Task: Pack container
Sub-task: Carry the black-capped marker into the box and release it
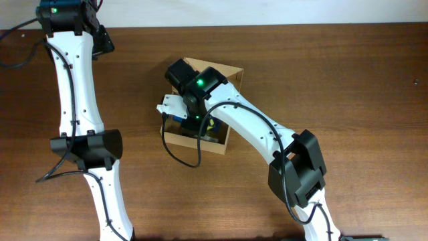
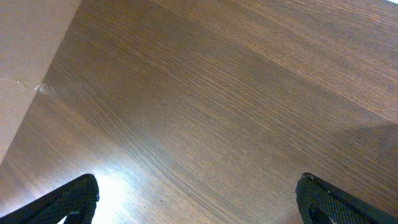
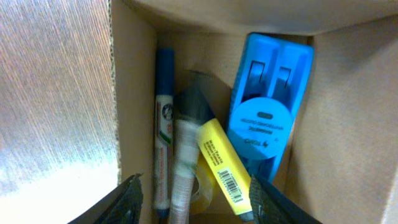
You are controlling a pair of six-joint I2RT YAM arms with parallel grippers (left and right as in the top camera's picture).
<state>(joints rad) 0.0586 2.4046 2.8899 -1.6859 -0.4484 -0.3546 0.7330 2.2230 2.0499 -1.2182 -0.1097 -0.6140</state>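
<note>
The container stands slanted (image 1: 192,142) below the robot's right gripper, so before the lid gets closed, the robot should back out and set it straight with the left gripper at its side (image 1: 165,124).
The brown cardboard container (image 1: 231,73) stands open at the table's middle. My right gripper (image 3: 196,199) hangs open just above its inside, holding nothing. Inside lie a flat blue plastic case (image 3: 267,118), a yellow highlighter (image 3: 222,169), a blue-capped white marker (image 3: 163,130) and a roll of clear tape (image 3: 185,168). In the overhead view the right wrist (image 1: 197,90) covers most of the container. My left gripper (image 2: 198,202) is open and empty over bare wood at the table's far left; the overhead view shows only part of it.
A cardboard flap edge (image 2: 28,62) shows at the left of the left wrist view. The wooden table (image 1: 348,80) surrounds the container. Black cables (image 1: 177,150) hang beside the right arm by the container's front.
</note>
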